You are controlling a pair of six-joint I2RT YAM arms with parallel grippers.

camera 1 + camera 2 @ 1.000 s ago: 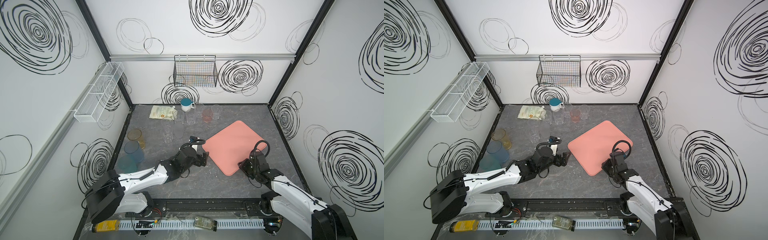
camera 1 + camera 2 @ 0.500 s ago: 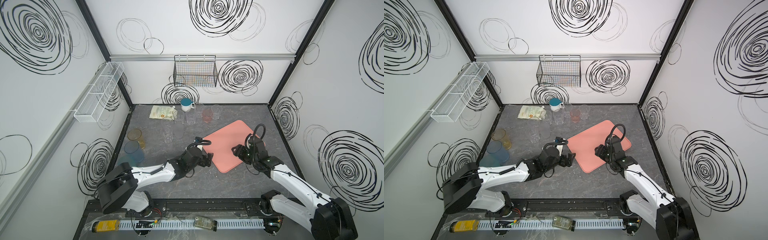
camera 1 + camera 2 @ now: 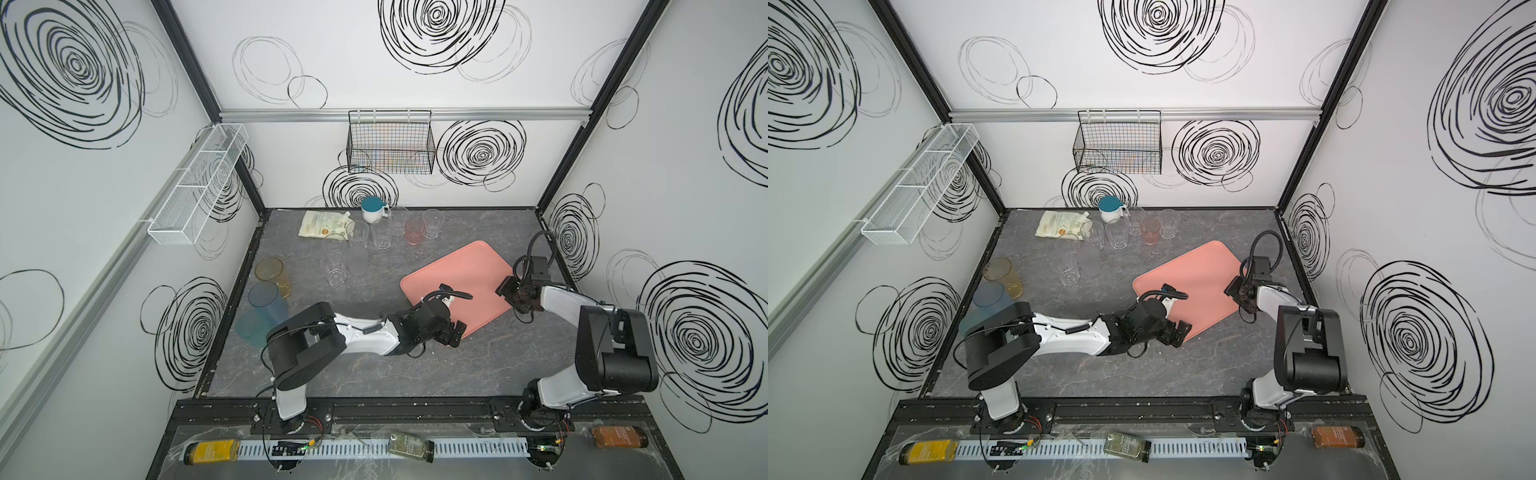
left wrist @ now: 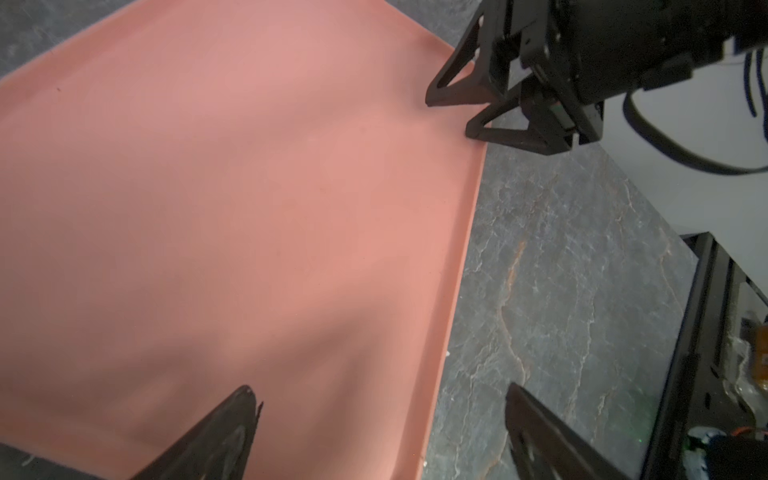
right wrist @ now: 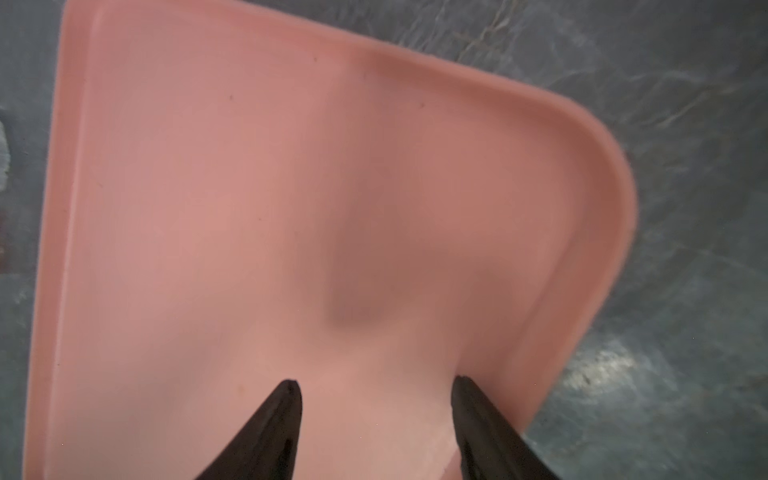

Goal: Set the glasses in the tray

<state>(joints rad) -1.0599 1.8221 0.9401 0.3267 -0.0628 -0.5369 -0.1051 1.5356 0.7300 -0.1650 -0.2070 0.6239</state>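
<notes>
The tray (image 3: 472, 277) lies at a slant to the table's front edge. My left gripper and my right gripper should square it from its short edges (image 3: 497, 257) before I fetch the glasses.
The salmon-pink tray (image 3: 465, 270) (image 3: 1200, 270) lies empty, turned diagonally on the right of the dark table. My left gripper (image 3: 455, 332) (image 4: 379, 388) is open at its near corner, with one finger over the tray (image 4: 249, 208) and one over the table. My right gripper (image 3: 509, 291) (image 5: 375, 380) stands open over the tray (image 5: 208, 208) at its right corner, nothing between its fingers. Several clear glasses (image 3: 381, 235) (image 3: 1117, 235) and a pink one (image 3: 414, 231) stand at the back. Amber (image 3: 272, 272), blue (image 3: 266, 301) and teal (image 3: 249, 328) glasses stand along the left edge.
A white mug with a teal lid (image 3: 372, 210) and a flat pouch (image 3: 324, 224) sit at the back beside the glasses. A black wire basket (image 3: 390, 147) hangs on the back wall, a white one (image 3: 199, 183) on the left wall. Bottles lie along the front rail.
My left gripper has slid right to the tray's near corner. My right gripper has travelled from the tray's near right edge up to its right corner, with that arm's elbow raised.
</notes>
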